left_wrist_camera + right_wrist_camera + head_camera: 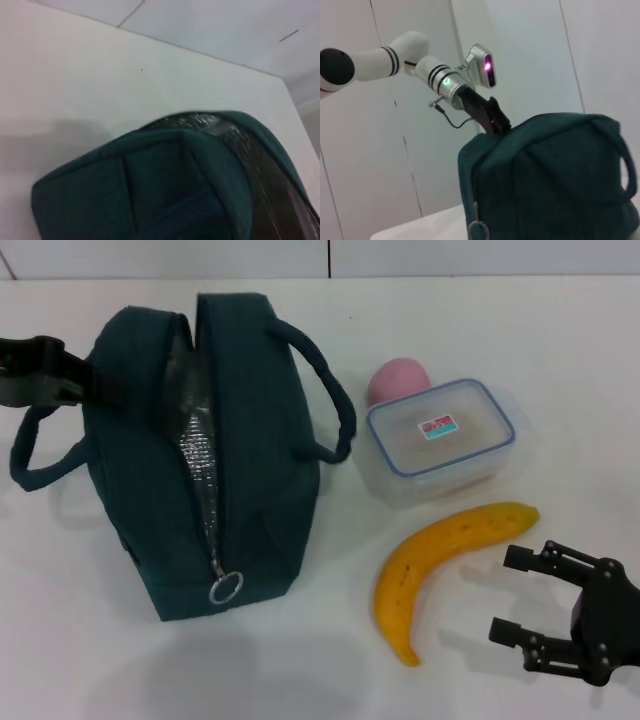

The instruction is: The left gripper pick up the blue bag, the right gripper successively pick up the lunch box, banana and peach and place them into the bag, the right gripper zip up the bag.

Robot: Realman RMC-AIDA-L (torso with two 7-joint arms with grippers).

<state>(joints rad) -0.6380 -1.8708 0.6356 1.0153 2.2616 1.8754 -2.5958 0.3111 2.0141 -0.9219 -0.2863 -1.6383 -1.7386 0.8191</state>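
The blue bag's opening (196,436) is too narrow for the lunch box, so my left gripper should lift the bag's side (124,370) first. My right gripper should bring the box after that.
The blue bag (265,440) lies on the white table, its zipper open along the top so the silver foil lining shows. The ring pull (226,588) is at the near end. My left gripper (72,380) is against the bag's far-left side, above a loop handle (40,455); the right wrist view shows the left gripper (497,122) reaching down behind the bag (560,180). The lunch box (440,440), peach (397,380) and banana (440,560) lie right of the bag. My right gripper (515,595) stands open just right of the banana, holding nothing.
The left wrist view is filled by the bag's end (175,190) with white table (100,90) behind it. The table's far edge meets a wall (330,255). The peach sits behind the lunch box, touching it.
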